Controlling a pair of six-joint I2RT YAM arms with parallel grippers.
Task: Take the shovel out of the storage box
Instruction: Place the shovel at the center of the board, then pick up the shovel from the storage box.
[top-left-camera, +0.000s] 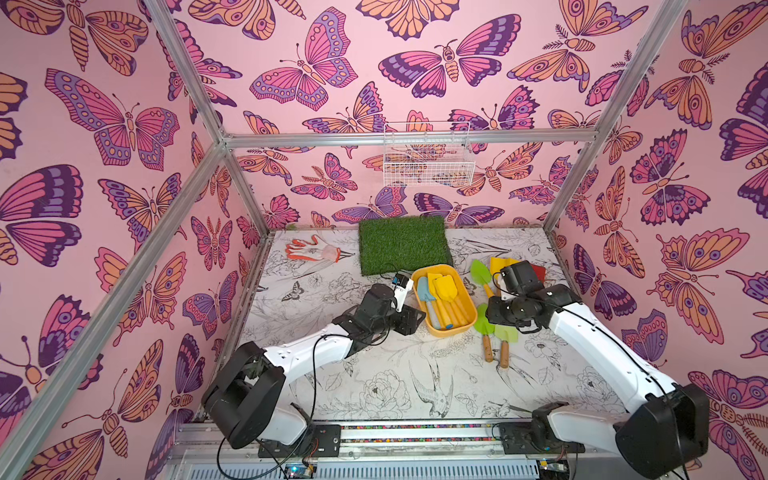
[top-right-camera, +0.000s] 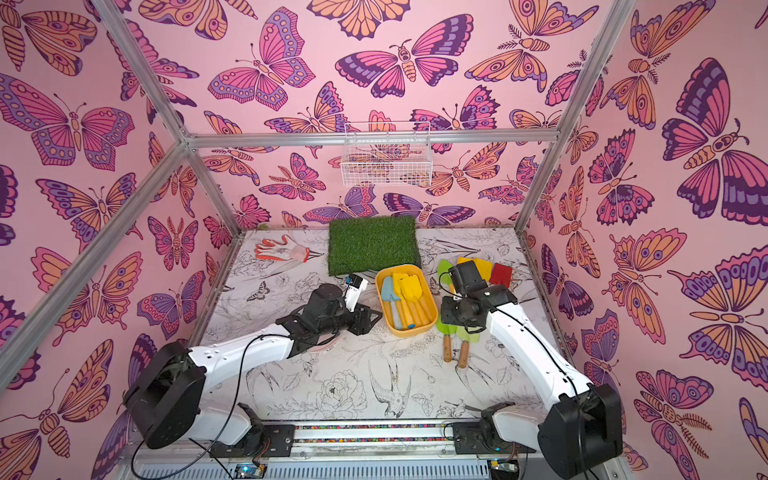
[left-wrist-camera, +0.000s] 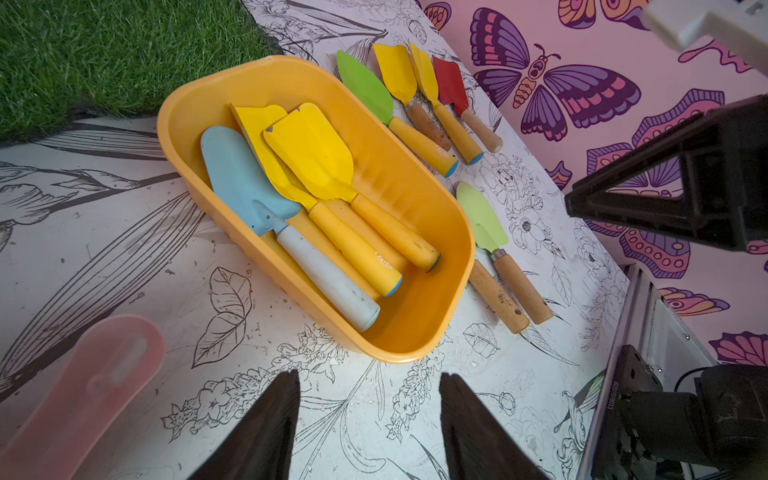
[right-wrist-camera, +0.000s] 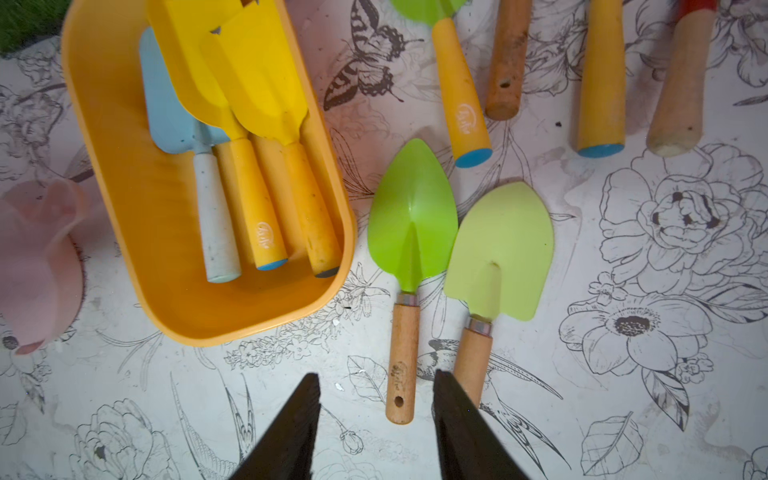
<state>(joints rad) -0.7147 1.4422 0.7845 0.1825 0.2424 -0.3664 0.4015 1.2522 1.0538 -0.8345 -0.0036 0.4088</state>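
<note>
The middle shovel's yellow handle has gaps on both sides. My right gripper should keep going into the storage box until its open fingers are on either side of that handle.
The yellow-orange storage box sits mid-table in both top views. Inside lie a blue shovel with a white handle and two yellow shovels, handles toward the near end. My left gripper hovers just left of the box's near end, open and empty. My right gripper is open over the table right of the box. It holds nothing. The wooden handle of a green shovel lies just beyond its tips.
Two green shovels lie on the table right of the box. A row of green, yellow and red ones lies farther back. A grass mat, a glove, a wall-hung wire basket and a pink dustpan are also present.
</note>
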